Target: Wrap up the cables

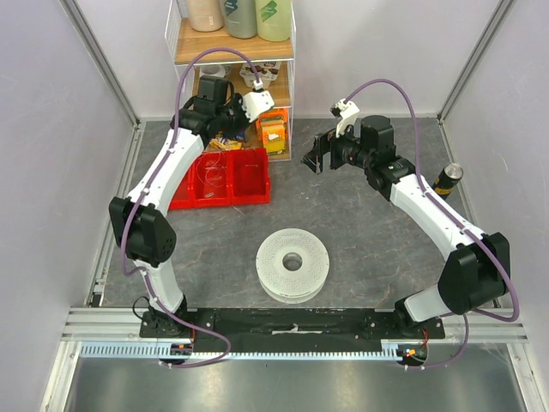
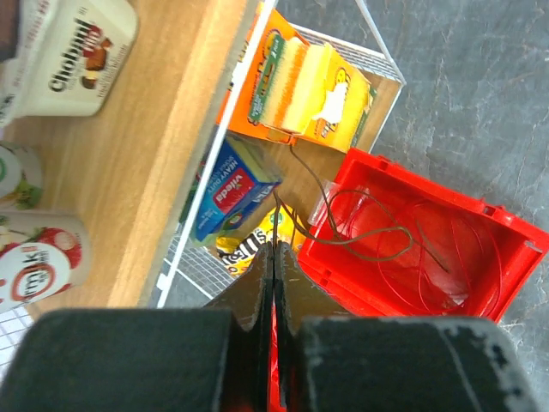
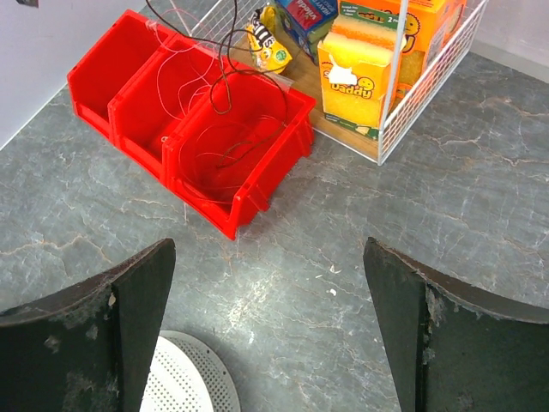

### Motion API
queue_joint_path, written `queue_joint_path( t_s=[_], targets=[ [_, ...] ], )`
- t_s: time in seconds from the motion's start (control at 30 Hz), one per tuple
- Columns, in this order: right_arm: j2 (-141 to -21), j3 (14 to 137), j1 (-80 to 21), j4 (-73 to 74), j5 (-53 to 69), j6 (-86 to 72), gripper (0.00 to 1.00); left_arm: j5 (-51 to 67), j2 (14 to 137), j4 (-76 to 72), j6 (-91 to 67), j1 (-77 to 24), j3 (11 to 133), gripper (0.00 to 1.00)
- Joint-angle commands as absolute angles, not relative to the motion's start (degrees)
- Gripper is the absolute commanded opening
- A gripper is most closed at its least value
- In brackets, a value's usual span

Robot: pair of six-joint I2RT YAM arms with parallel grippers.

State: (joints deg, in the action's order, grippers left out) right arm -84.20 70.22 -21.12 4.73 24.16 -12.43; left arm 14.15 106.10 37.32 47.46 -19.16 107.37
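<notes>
I expect the dark cable (image 3: 234, 26) to straighten into a long, tight line when I pull, because it hangs in loose, open loops (image 3: 223, 110) over the red bin.
The cable (image 2: 369, 240) is a hair-thin dark wire looped over the rightmost red bin (image 2: 493, 219). One strand rises to my left gripper (image 2: 276, 247), whose jaws are pressed together on it at the tips. In the top view that gripper (image 1: 230, 127) hovers above the bins (image 1: 249, 197) beside the shelf. The wire loops also show in the right wrist view (image 3: 225, 94) over the bin (image 3: 232, 219). My right gripper (image 3: 270, 326) is wide open and empty above bare table, and sits right of the shelf in the top view (image 1: 316, 156). The white perforated spool (image 1: 292, 264) lies mid-table.
A wire shelf rack (image 1: 287, 129) holds orange sponge packs (image 2: 300, 86) and snack packets; cups stand on its wooden shelf (image 2: 171, 129). A black and gold cylinder (image 1: 448, 178) stands at the far right. Grey walls enclose the table. The spool edge (image 3: 184, 378) lies below my right gripper.
</notes>
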Motion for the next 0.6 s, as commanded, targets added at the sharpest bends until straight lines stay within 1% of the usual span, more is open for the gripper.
queue_joint_path(
  t_s=[0.0,0.2,0.4,0.5,0.57],
  targets=[
    [-82.62,69.96,-20.83,2.29,26.45,-11.6,0.98,13.89,102.05,34.89,44.48,-19.34,111.7,0.02],
    [-80.42,69.34,-20.83,1.14,26.37,-10.46,0.98,17.3,98.8,34.89,38.51,-19.42,115.92,0.02],
    [-77.44,70.4,-20.83,0.88,25.66,-9.58,0.98,25.12,93.35,35.33,30.6,-20.04,117.77,0.02],
    [-75.15,71.36,-20.92,0.97,26.45,-9.49,0.98,29.52,90.97,35.68,25.07,-20.65,118.39,0.02],
    [-73.48,72.24,-20.92,0.88,29.07,-9.41,0.98,32.59,89.65,35.68,20.33,-21.0,118.74,0.02]
  ],
)
